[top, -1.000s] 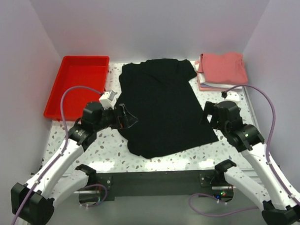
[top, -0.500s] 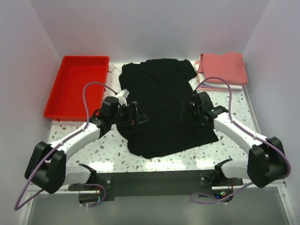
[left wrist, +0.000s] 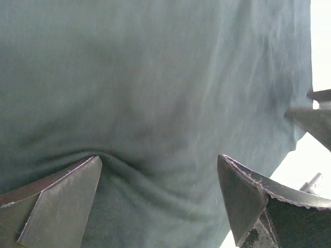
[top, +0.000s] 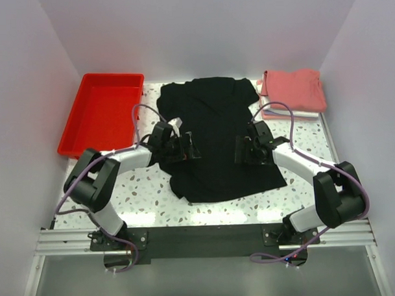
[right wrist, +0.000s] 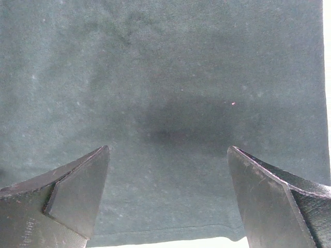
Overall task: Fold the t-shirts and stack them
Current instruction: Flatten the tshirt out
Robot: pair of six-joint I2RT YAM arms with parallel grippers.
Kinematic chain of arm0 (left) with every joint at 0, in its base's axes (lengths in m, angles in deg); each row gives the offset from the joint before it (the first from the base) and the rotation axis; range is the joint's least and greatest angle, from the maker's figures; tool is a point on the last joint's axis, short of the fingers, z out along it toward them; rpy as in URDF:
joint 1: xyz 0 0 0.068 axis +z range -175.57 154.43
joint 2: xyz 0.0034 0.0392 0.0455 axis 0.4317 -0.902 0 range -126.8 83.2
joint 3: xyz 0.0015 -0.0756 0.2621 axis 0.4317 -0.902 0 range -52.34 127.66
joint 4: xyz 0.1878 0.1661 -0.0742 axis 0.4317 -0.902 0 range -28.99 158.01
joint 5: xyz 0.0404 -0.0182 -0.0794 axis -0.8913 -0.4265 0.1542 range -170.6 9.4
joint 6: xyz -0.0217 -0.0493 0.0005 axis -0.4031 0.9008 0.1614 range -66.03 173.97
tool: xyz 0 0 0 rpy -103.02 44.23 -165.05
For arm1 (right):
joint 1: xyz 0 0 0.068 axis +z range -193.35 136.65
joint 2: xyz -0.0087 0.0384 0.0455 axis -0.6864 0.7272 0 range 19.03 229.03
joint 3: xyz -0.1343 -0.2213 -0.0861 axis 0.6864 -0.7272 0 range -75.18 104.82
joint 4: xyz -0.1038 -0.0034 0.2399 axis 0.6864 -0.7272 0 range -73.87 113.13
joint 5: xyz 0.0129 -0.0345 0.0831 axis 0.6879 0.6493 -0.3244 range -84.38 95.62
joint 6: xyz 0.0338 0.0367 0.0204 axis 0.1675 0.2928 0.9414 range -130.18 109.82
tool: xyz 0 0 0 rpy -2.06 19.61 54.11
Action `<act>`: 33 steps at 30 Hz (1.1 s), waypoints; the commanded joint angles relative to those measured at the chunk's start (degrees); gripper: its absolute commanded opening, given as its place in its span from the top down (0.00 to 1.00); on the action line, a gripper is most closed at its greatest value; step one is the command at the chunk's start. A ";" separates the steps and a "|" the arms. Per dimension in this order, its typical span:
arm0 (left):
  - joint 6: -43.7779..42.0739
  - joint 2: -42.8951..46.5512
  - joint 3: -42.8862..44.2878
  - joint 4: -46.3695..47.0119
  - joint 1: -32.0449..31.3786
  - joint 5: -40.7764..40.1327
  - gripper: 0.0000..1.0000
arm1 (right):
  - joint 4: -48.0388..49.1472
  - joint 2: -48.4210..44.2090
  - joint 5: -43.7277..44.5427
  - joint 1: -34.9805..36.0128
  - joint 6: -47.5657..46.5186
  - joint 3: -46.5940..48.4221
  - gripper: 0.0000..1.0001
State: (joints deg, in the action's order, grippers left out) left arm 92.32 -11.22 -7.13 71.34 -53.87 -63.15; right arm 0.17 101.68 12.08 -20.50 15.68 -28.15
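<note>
I should back my left gripper off and pull the hem corner (top: 185, 198) out straight with it before I fold, because the black t-shirt's side (top: 172, 181) bunches inward near the hem.
A plain black t-shirt (top: 213, 121) lies spread on the middle of the table, collar toward the back. My left gripper (top: 188, 148) is low over its left half, open. In the left wrist view the shirt's cloth (left wrist: 155, 77) fills the frame, and a wrinkle runs from the left fingertip (left wrist: 62, 196). My right gripper (top: 243, 149) is over the shirt's right half, open. In the right wrist view it (right wrist: 168, 150) straddles flat black cloth (right wrist: 165, 67) just above the hem. A folded salmon-red t-shirt (top: 293, 89) tops a stack at the back right, with white and pale layers under it.
A red plastic tray (top: 102, 112) stands at the back left. White walls close in both sides and the back. Speckled table surface (top: 147, 189) shows left of the shirt and along its front edge. Purple cables loop above both arms.
Both arms have swung inward from the shirt's side edges onto the black t-shirt, one over each half. Both grippers stayed open. The shirt's lower left edge has bunched slightly.
</note>
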 commanded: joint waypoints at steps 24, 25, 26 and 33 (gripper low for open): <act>-4.61 16.13 5.45 -9.04 -0.36 -7.25 0.00 | 6.53 -4.35 -7.34 2.46 -2.76 -1.59 0.01; -3.82 18.80 3.33 -10.09 -0.36 -8.21 0.00 | 6.26 -3.91 -7.16 2.37 -2.58 -1.50 0.01; -3.20 21.26 0.87 -10.54 -0.36 -8.75 0.00 | 6.17 -3.55 -6.90 2.37 -2.58 -1.50 0.01; 1.46 38.32 -17.59 -15.46 -0.45 -8.93 0.04 | 4.59 -2.59 -5.67 2.37 -2.57 -0.71 0.01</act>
State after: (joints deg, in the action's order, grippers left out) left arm 91.09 24.89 -19.02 60.20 -54.15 -71.04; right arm 4.61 98.69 4.95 -18.01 12.58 -29.97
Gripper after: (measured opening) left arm 0.980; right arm 0.987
